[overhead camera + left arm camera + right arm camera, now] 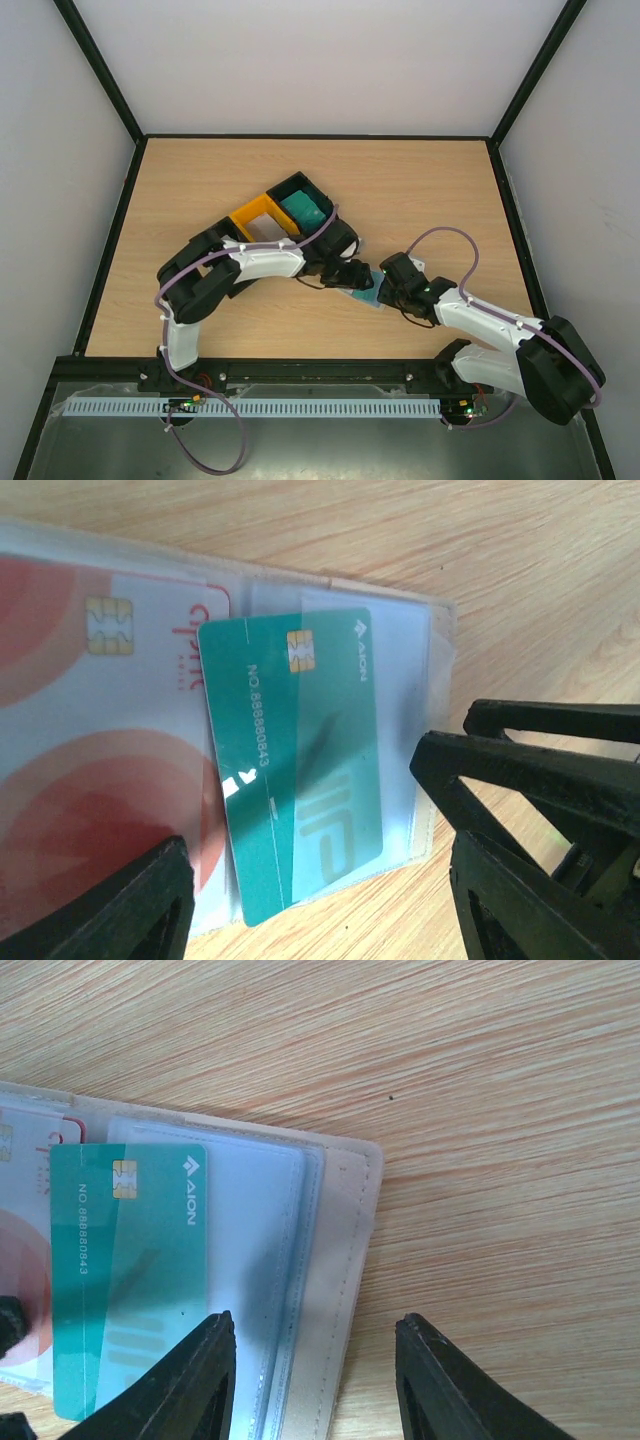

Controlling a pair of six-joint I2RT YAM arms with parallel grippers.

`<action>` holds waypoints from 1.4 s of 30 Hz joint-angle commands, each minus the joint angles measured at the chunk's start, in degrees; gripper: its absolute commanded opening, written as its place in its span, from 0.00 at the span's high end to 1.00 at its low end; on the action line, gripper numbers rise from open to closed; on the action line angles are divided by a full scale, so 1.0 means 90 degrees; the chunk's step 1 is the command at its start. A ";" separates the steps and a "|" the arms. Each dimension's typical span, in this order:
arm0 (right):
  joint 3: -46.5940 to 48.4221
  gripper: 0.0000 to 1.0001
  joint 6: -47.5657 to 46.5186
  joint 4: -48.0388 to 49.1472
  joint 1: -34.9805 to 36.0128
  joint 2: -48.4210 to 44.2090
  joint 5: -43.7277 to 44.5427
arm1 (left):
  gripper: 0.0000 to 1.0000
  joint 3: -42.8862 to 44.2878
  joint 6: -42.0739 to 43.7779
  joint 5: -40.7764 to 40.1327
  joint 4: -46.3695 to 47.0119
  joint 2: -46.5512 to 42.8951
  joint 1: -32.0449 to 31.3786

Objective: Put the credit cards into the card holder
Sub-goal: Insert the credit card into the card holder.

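My left gripper should close and use its fingers to push the card's exposed edge (230,795) further in, because the teal credit card sits tilted, only partway (297,770) under the clear pocket.
The card holder (410,650) lies open on the wood, its clear pockets facing up. A red-and-white credit card (90,760) fills its left pocket. A teal credit card (290,780) sits tilted, its right part under the clear pocket and its left part sticking out. My left gripper (300,800) hangs open above the teal card, holding nothing. My right gripper (312,1325) is open astride the holder's beige right edge (345,1260), one finger (200,1380) over the clear pocket beside the teal card (130,1260). In the top view both grippers meet over the holder (368,293).
Behind the left arm stand a yellow tray (245,215) and a black tray (300,183) that holds teal cards (303,208). Black frame rails border the table on all sides. Bare wood lies to the right of the holder.
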 commanded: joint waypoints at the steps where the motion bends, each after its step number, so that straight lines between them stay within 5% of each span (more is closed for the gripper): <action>1: -0.0076 0.58 -0.0014 0.0106 0.0011 0.0093 0.0089 | 0.28 0.0468 0.0335 -0.0517 -0.0610 0.0098 -0.0018; 8: -0.0035 0.58 -0.0036 0.0178 -0.0023 0.0129 0.0115 | 0.30 0.0858 0.0473 -0.0849 -0.0845 0.0303 0.0011; 24: -0.0024 0.58 -0.0068 0.0270 -0.0065 0.0187 0.0063 | 0.66 0.1090 0.0495 -0.0332 -0.0828 0.0853 -0.0022; 37: -0.0060 0.58 -0.0058 0.0378 -0.0068 0.0021 0.0056 | 0.70 0.0880 0.0538 0.0761 -0.0066 0.0804 -0.0011; 42: 0.0096 0.58 0.0024 -0.0060 -0.0067 -0.0153 0.0503 | 0.65 0.0757 0.0497 0.0086 -0.0322 0.0416 -0.0013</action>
